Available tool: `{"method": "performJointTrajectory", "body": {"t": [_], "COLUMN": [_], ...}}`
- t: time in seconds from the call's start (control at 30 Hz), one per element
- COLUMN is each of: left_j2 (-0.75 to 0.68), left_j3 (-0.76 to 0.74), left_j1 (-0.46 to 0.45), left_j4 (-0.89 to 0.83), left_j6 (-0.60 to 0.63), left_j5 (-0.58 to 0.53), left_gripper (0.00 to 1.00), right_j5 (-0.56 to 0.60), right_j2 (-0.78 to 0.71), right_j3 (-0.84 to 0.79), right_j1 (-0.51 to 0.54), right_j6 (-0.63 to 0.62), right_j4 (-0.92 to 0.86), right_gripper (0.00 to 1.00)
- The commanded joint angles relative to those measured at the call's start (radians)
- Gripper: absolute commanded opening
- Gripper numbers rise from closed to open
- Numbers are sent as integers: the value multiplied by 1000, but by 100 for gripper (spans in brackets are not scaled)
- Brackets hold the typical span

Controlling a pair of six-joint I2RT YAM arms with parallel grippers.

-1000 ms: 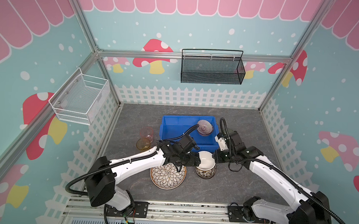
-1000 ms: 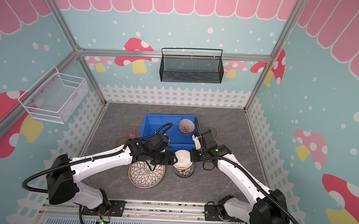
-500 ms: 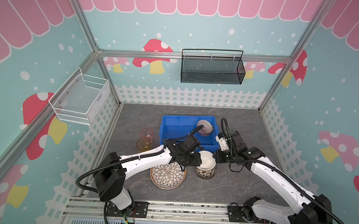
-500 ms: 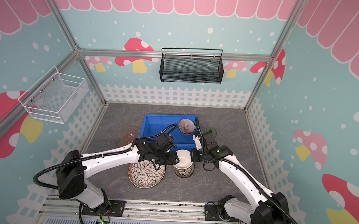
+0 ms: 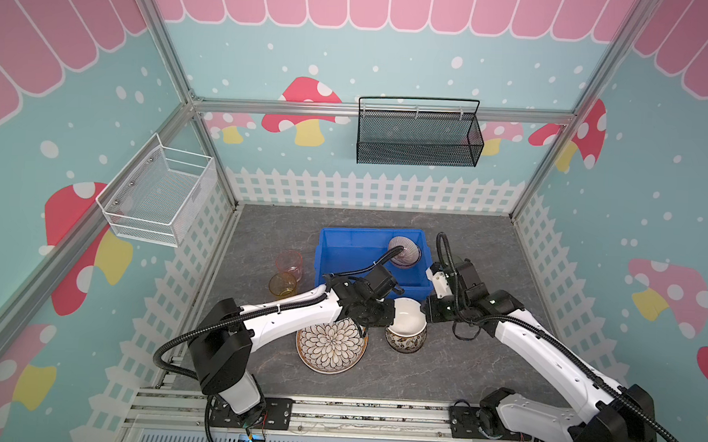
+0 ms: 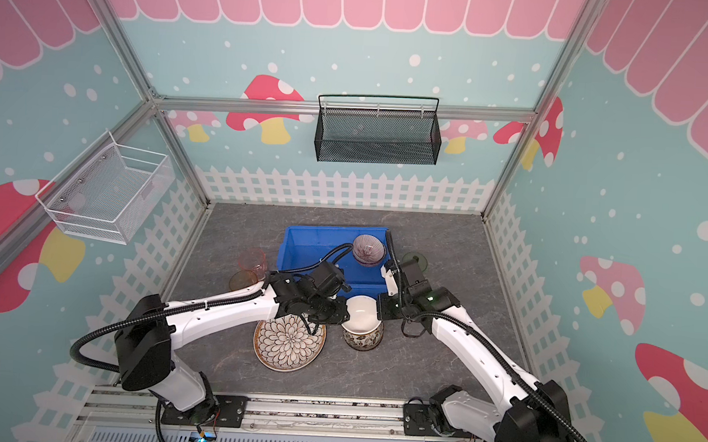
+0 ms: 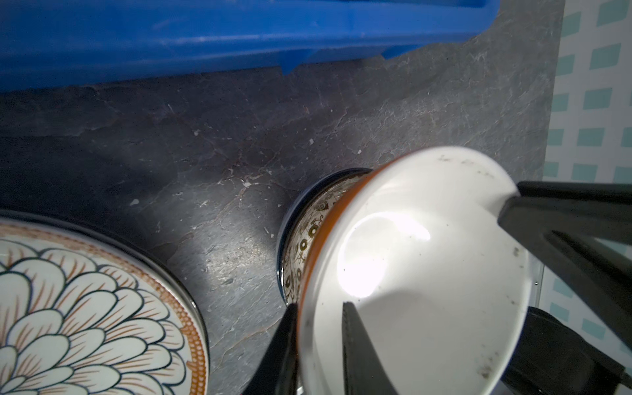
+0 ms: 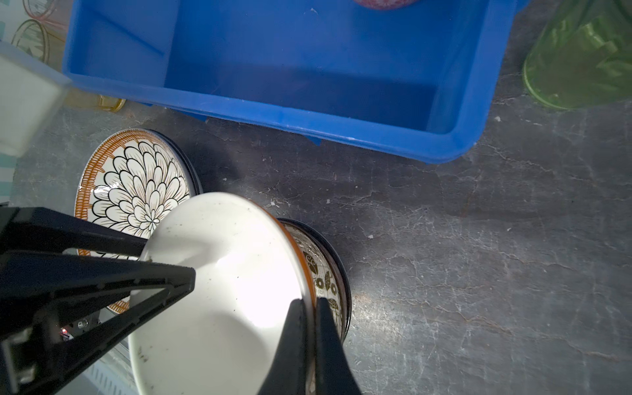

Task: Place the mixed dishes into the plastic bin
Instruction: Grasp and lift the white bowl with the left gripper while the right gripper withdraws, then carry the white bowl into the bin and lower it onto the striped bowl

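Observation:
The robot's left gripper sits loosely around the white bowl's rim (image 7: pixel 318 337), so it needs to close before the robot's right gripper opens, and then put the bowl on top of the purple striped bowl (image 5: pixel 404 251).
A white bowl (image 5: pixel 407 316) (image 6: pixel 362 312) with an orange rim hangs tilted just over a brown-patterned bowl (image 5: pixel 404 344) (image 8: pixel 330 273) on the table. My right gripper (image 5: pixel 424 313) (image 8: pixel 308 300) is shut on its right rim. My left gripper (image 5: pixel 391 315) (image 7: pixel 319 304) straddles the opposite rim: the outer finger lies against the rim, the inner one stands a small gap off. The petal-pattern plate (image 5: pixel 331 345) (image 7: pixel 85 307) lies left of the bowls. Behind them the blue plastic bin (image 5: pixel 350 255) (image 8: pixel 273 68) holds a purple striped bowl (image 5: pixel 404 251).
A pink cup (image 5: pixel 289 262) and an amber cup (image 5: pixel 282 285) stand left of the bin. A green cup (image 6: pixel 414 259) (image 8: pixel 581 61) stands at the bin's right, behind the right arm. A black mesh basket (image 5: pixel 417 138) and a white wire basket (image 5: pixel 158 197) hang on the walls.
My left gripper has come down to the white bowl's left rim and its jaws have narrowed around it. The right gripper still holds the bowl in the same place.

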Motion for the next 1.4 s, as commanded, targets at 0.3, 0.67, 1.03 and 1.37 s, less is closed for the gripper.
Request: {"method": "performJointTrajectory", "body": {"t": [0.3, 0.67, 1.03, 1.37], "left_j2": [-21, 21, 209, 428], "left_j3": [51, 294, 614, 834], "left_j1": [-5, 49, 182, 255], "left_j4": [-18, -163, -242, -251], "left_j6": [30, 180, 309, 362], "left_j5": [-24, -122, -158, -193], "left_gripper": [0, 0, 0, 0], "right_j5": [56, 146, 116, 116], "right_j2": [-41, -151, -225, -202], "right_j3": [60, 159, 136, 123], "right_j1": [-6, -127, -246, -267], "right_j6": [-6, -43, -100, -121], "right_j4": [-43, -184, -226, -221], "right_gripper": [52, 84, 90, 89]}}
